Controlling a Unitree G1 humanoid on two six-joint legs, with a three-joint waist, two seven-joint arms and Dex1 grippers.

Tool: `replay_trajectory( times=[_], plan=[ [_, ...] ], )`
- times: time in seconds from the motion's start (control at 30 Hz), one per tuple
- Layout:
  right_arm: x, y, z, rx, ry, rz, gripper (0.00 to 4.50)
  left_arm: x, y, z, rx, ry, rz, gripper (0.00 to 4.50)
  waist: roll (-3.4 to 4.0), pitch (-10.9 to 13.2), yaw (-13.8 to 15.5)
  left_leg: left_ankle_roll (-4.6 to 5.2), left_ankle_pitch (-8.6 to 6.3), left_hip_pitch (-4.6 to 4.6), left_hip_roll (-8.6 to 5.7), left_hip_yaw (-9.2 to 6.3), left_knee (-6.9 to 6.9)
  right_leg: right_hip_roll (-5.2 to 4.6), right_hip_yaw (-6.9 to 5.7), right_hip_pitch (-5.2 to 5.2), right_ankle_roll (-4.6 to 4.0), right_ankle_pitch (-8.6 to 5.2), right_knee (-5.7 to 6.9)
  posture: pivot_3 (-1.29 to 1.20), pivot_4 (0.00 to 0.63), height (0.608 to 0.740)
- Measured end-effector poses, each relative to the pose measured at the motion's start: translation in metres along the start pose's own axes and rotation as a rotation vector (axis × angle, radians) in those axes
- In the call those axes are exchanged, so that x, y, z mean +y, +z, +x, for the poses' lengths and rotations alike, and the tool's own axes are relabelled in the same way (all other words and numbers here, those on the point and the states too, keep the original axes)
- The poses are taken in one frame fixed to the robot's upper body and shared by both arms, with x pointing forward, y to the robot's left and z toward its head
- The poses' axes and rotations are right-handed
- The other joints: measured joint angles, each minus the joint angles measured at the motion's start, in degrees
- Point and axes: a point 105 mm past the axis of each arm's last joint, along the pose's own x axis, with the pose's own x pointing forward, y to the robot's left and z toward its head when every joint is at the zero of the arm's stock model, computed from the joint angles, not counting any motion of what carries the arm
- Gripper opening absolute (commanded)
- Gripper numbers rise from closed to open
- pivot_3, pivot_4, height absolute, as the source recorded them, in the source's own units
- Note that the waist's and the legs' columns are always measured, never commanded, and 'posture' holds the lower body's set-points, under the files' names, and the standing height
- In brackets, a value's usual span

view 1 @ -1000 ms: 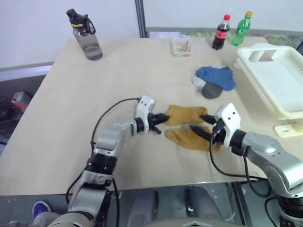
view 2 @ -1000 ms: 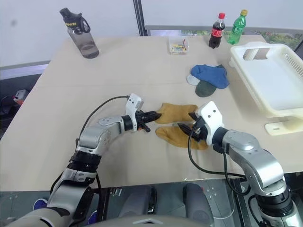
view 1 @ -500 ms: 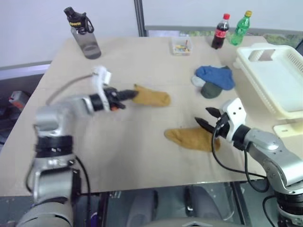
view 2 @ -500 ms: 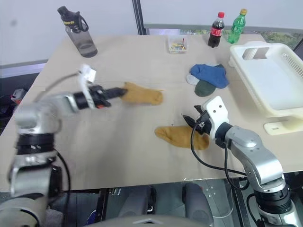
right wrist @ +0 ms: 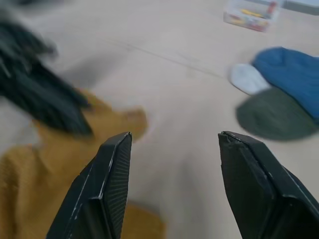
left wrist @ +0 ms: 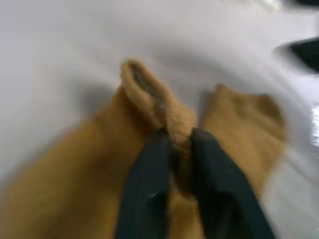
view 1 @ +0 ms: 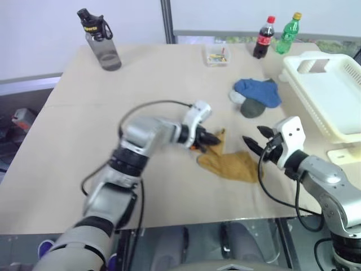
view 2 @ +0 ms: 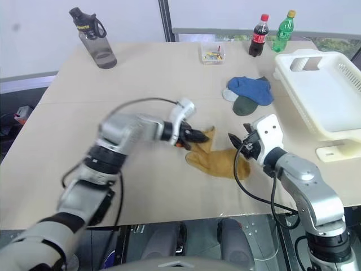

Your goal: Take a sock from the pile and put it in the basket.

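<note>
I should pinch the flat sock's far end (view 1: 252, 170) with my right gripper while my left gripper straightens the mustard sock's tip (view 1: 220, 137), because that tip sticks out crooked from the flat mustard sock.
My left gripper (view 1: 210, 139) is shut on a fold of a mustard sock (view 1: 219, 137), held just above the table; the left wrist view shows the fabric (left wrist: 149, 94) pinched between the black fingers (left wrist: 144, 184). The sock's free end rests against a second mustard sock (view 1: 231, 165) lying flat. My right gripper (view 1: 255, 139) stands open beside that flat sock, holding nothing. The pile (view 1: 256, 96) of blue, pale grey and dark grey socks lies further back. The white basket (view 1: 333, 96) stands at the table's right edge.
A dark water bottle (view 1: 101, 39) stands at the back left. At the back are a small clear box (view 1: 217, 56), a cola bottle (view 1: 262, 36) and a green bottle (view 1: 287, 33). A small white piece (view 1: 344, 153) lies in front of the basket.
The left arm swung the sock out to the left, then back right to the flat sock. The right gripper drew slightly right, off the flat sock.
</note>
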Motion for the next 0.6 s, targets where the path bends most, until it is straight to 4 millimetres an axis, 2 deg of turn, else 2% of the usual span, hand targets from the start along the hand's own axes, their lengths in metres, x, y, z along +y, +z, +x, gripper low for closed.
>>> replay_trajectory(
  times=[0.03, 0.1, 0.2, 0.33, 0.47, 0.53, 0.6],
  plan=[
    [0.001, -0.001, -0.002, 0.011, -0.004, 0.010, 2.85, -0.002, 0.004, 0.002, -0.035, -0.007, 0.000, 2.12, -0.02, 0.01, 0.01, 0.00, 0.00, -0.08, 0.00, -0.02, 0.02, 0.00, 0.04, -0.09, 0.00, 0.00, 0.08, 0.00, 0.150, 0.740],
    [0.006, 0.000, -0.002, 0.010, 0.007, 0.048, 2.85, 0.000, 0.015, -0.010, -0.105, -0.025, -0.005, 2.12, -0.01, 0.02, -0.23, 0.01, 0.00, 0.01, 0.04, 0.03, 0.02, 0.04, 0.17, -0.15, -0.01, 0.00, 0.22, 0.00, 0.150, 0.740],
    [0.012, 0.005, 0.002, 0.009, 0.030, 0.092, 2.85, 0.013, 0.033, -0.057, -0.239, -0.014, 0.055, 2.12, 0.04, 0.00, -0.72, 0.01, 0.00, 0.16, 0.06, 0.12, 0.02, 0.07, 0.28, -0.17, -0.03, -0.01, 0.41, 0.00, 0.150, 0.740],
    [0.016, 0.007, 0.015, 0.026, 0.051, 0.124, 2.85, 0.031, 0.021, -0.084, -0.283, 0.028, 0.072, 2.12, 0.03, 0.00, -0.49, 0.01, 0.00, 0.14, 0.01, 0.12, 0.06, 0.03, 0.27, -0.15, -0.01, -0.01, 0.41, 0.00, 0.150, 0.740],
    [0.021, 0.007, 0.033, 0.054, 0.080, 0.170, 2.85, 0.047, 0.006, -0.094, -0.278, 0.118, 0.128, 2.12, 0.02, 0.01, 0.44, 0.00, 0.00, 0.00, 0.00, 0.02, 0.08, 0.00, 0.12, -0.17, -0.02, -0.01, 0.34, 0.00, 0.150, 0.740],
    [0.022, 0.005, 0.037, 0.076, 0.089, 0.160, 2.85, 0.051, 0.004, -0.092, -0.283, 0.160, 0.140, 2.12, 0.02, 0.00, 0.68, 0.01, 0.00, -0.01, -0.02, 0.03, 0.08, -0.03, 0.11, -0.15, -0.01, 0.00, 0.28, 0.00, 0.150, 0.740],
    [0.023, -0.008, 0.043, 0.139, 0.095, 0.162, 2.85, 0.058, -0.005, -0.084, -0.273, 0.214, 0.133, 2.12, 0.01, 0.00, 0.65, 0.01, -0.01, -0.02, -0.04, 0.05, 0.07, -0.05, 0.11, -0.13, 0.00, 0.00, 0.21, 0.00, 0.150, 0.740]
  ],
)
